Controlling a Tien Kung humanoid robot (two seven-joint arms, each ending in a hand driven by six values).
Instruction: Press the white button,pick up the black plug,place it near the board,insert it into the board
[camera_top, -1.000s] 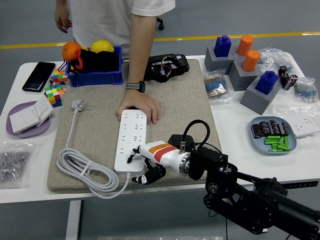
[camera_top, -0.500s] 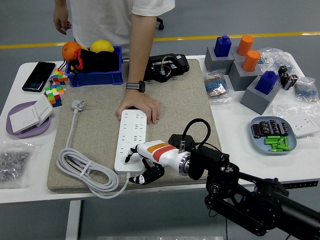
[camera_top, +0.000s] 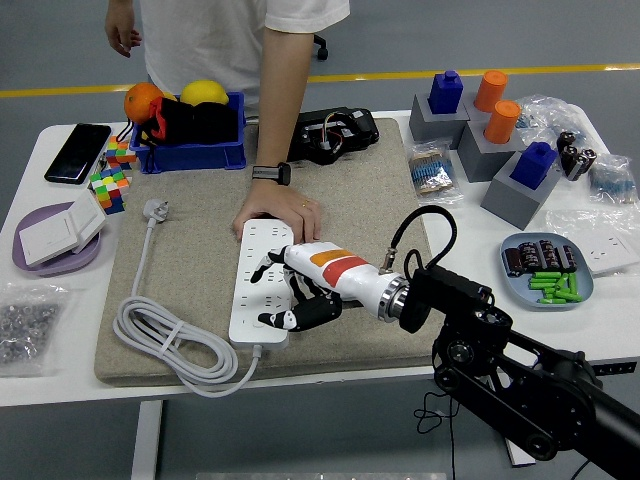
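A thin black cord (camera_top: 418, 411) hangs past the table's front edge, so the black plug will drag it across the mat when I carry the plug.
A white power strip (camera_top: 252, 300) lies lengthwise on the grey mat (camera_top: 190, 260). My right hand (camera_top: 287, 295) is over its near half, fingers spread and holding nothing, the black fingertips (camera_top: 262, 270) hovering above the sockets. The black thumb (camera_top: 275, 320) is down near the strip's near end. A black cable (camera_top: 428, 225) loops up behind my wrist; the black plug itself is hidden by my forearm. A person's hand (camera_top: 280, 212) presses flat on the strip's far end. I cannot make out the white button.
The strip's white cord (camera_top: 170, 340) coils at the mat's front left, its plug (camera_top: 155, 210) lying further back. A blue bin (camera_top: 190, 130) with fruit and a black case (camera_top: 335, 135) stand at the back. A plate (camera_top: 545, 270) with batteries and grey blocks (camera_top: 500, 150) are on the right.
My right hand has moved up and away from the strip's near end to over its middle, and the fingers have spread wider. The black plug has gone behind my forearm. The person's hand stays put.
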